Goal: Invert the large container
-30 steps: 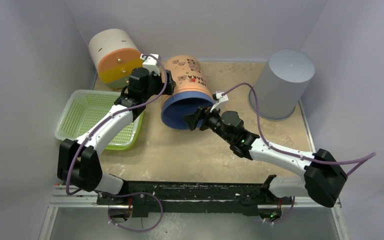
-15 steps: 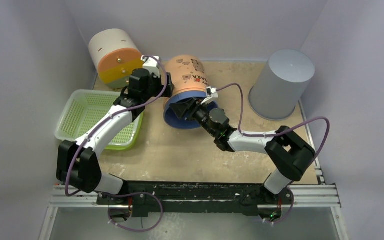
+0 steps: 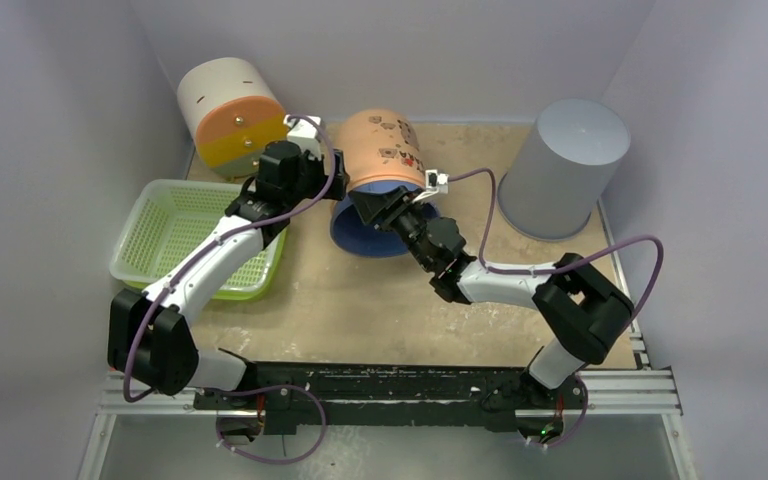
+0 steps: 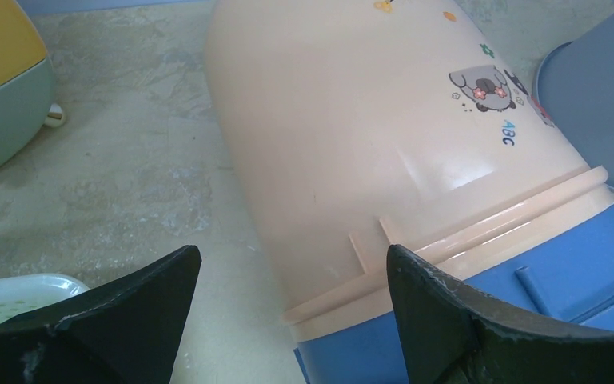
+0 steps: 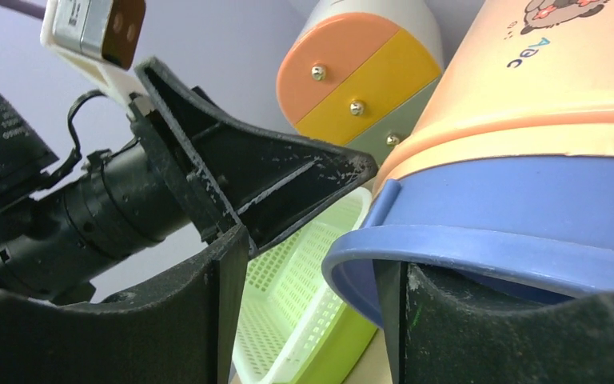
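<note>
My left gripper should move from the side of the container's rim to the container's closed end [image 3: 368, 122] while my right gripper swings the rim around, as the large container's opening [image 3: 364, 236] faces my arms.
The large container [image 3: 380, 160] is peach with cartoon prints and a blue rim [image 3: 365, 238]; it lies tilted on its side, mouth toward the arms. My left gripper [image 3: 322, 178] stands wide open against its left flank, near the rim; in the left wrist view the container [image 4: 352, 136] fills the space past the left gripper [image 4: 292, 260], with one finger over the blue band. My right gripper [image 3: 375, 208] is open and straddles the rim. In the right wrist view one finger [image 5: 448, 320] is inside the mouth, the other stands outside with a gap, and the right gripper [image 5: 312, 256] holds nothing.
A green mesh basket [image 3: 175, 235] sits left of the container, under the left arm. A round white, orange and yellow container [image 3: 230, 115] leans in the back left corner. An upturned grey bin [image 3: 565, 165] stands at the back right. Walls close in on three sides.
My right arm reached forward and put one finger into the container's mouth while its jaws narrowed. The container's closed end tipped slightly higher. The left gripper barely shifted.
</note>
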`<state>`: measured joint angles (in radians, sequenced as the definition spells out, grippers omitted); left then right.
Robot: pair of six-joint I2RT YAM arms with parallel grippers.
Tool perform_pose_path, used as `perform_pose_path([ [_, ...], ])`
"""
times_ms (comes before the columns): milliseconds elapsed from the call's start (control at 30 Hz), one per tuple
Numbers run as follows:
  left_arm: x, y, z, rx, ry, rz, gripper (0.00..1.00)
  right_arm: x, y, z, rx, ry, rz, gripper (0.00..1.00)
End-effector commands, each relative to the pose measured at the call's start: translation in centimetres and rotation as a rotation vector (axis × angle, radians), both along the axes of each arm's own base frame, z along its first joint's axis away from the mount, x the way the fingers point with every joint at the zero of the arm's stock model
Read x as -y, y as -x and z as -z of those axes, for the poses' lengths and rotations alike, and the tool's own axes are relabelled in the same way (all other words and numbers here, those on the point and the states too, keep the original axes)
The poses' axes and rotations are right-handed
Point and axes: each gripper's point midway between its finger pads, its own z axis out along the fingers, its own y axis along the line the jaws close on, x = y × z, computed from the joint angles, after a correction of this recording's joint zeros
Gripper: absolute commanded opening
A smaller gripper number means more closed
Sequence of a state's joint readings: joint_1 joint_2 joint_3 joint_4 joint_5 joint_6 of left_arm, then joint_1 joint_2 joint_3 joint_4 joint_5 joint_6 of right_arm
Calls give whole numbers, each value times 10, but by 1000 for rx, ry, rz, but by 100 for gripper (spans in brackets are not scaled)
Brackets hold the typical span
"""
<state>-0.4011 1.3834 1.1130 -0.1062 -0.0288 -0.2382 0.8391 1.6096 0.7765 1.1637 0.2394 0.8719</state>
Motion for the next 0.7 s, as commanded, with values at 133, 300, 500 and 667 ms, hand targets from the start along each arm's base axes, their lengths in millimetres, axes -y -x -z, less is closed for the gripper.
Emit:
perform_pose_path([
  [133, -3, 12, -10, 34, -30, 9, 84, 20, -20, -5, -28, -78, 107, 56],
  [300, -5, 21, -9, 29, -35, 11, 84, 25, -32, 10, -72, -80, 143, 46],
  [500, -16, 34, -16, 37, -62, -3, 84, 22, -27, 10, -40, -57, 96, 0],
  [667, -16, 59, -40, 132, -48, 76, 84, 17, -14, -9, 83, 27, -6, 0],
])
